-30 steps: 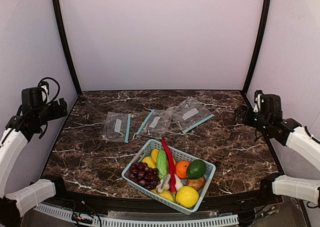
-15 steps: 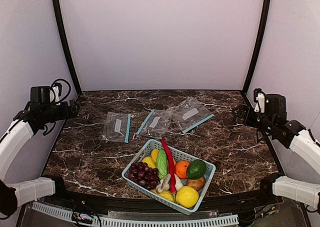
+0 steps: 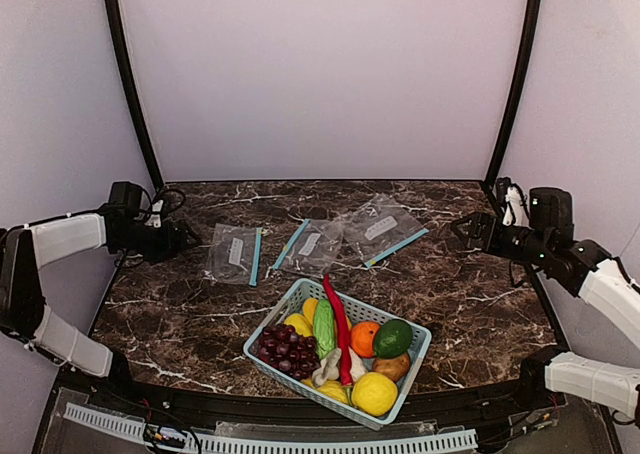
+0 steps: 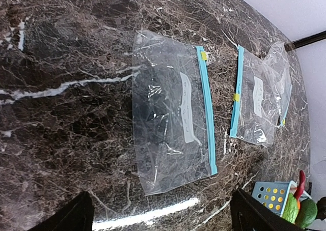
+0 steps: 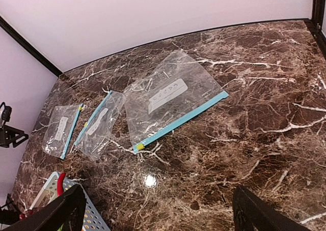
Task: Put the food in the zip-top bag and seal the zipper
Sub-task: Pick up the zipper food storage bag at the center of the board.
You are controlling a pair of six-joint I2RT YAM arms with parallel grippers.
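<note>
The clear film of the zip-top bag (image 3: 234, 255) should bend limply when I lift the bag, while the light blue zipper should stay straight. Only the film shows creases (image 4: 155, 91).
Three clear zip-top bags lie flat at mid-table: a left one (image 3: 235, 252), a middle one (image 3: 313, 246) and a right one (image 3: 380, 226), each with a light blue zipper. The orange (image 3: 364, 338), the avocado (image 3: 393, 338) and the bumpy green gourd (image 3: 324, 326) sit in the basket (image 3: 420, 359). My left gripper (image 3: 185, 240) hovers open just left of the left bag (image 4: 168, 129), whose zipper (image 4: 205, 109) is on the far side. My right gripper (image 3: 462, 229) is open at the right, apart from the right bag (image 5: 170, 101) and its zipper (image 5: 183, 120). Neither gripper holds anything.
The basket near the front edge also holds a long red chili (image 3: 340, 329), purple grapes (image 3: 283, 349), a lemon (image 3: 374, 393) and other produce. Black frame posts stand at the back corners, with pale walls on three sides. The basket corner (image 4: 272, 195) shows in the left wrist view.
My left arm has swung down and inward from the left wall to the left bag's edge. My right gripper has shifted slightly inward and tipped toward the table.
</note>
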